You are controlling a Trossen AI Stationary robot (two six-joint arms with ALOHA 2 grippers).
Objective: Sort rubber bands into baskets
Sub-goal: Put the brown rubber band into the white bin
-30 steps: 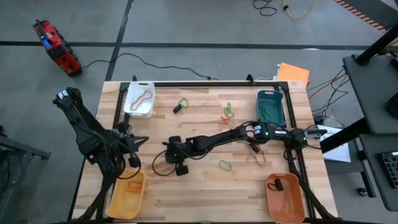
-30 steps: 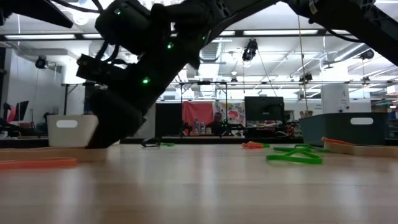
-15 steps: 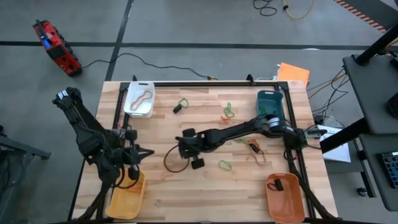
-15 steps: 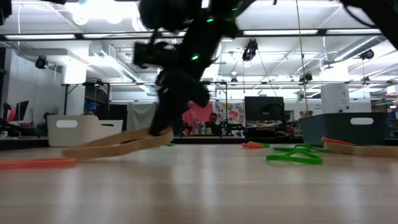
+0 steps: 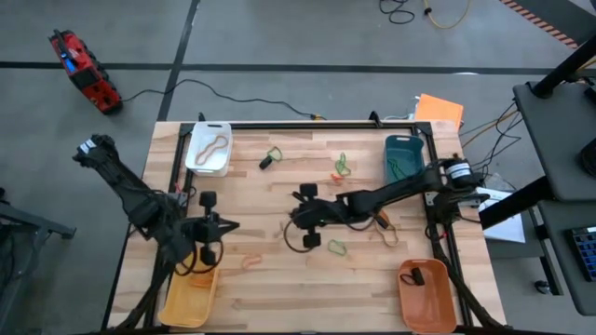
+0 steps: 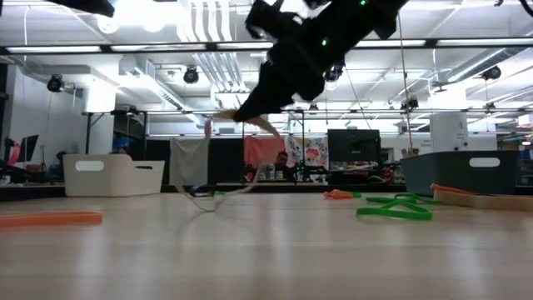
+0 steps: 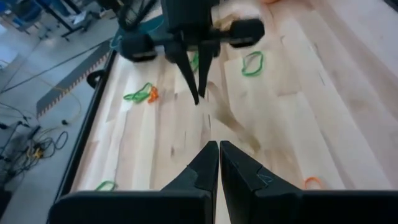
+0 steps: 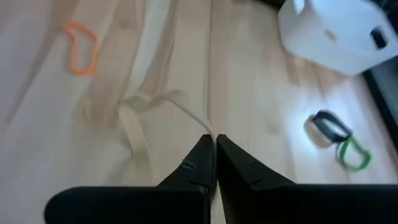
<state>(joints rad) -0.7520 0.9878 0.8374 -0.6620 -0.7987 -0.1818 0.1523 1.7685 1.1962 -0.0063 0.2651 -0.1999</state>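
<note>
The white basket [image 5: 209,152] is far from my right gripper and on my left gripper's side. Next, my left gripper opens and takes over the hanging tan rubber band [image 7: 231,118] first.
My right gripper [image 5: 292,220] hangs over the middle of the table, shut on a tan rubber band [image 6: 218,171] that droops below it. My left gripper [image 5: 233,226] is shut on nothing at the table's left and points toward the right gripper. The white basket [image 5: 209,149] at the far left holds a tan band. The teal basket [image 5: 406,160] stands far right, the yellow basket [image 5: 191,290] near left and the orange basket [image 5: 426,296] near right. An orange band [image 5: 250,261] lies flat on the wood between the grippers. My right gripper pinches the tan band's upper end [image 8: 204,126] between its two fingertips, slanting down from the table's right side. The band hangs slack below the fingers as a long loop. Its lower end [image 6: 208,202] is close to the tabletop; whether it touches, I cannot tell.
Loose bands lie on the table: a green one [image 5: 336,247] near the right gripper, a green and orange pair [image 5: 341,167], a green and black pair [image 5: 270,158] at the back, and a tan and orange pair [image 5: 382,223] under the right arm.
My right gripper has gone toward the table's right edge and up, still shut on the tan band. The band lay along the table and now hangs below the fingers, mostly lifted off. My left gripper has swung and turned toward the table's middle.
</note>
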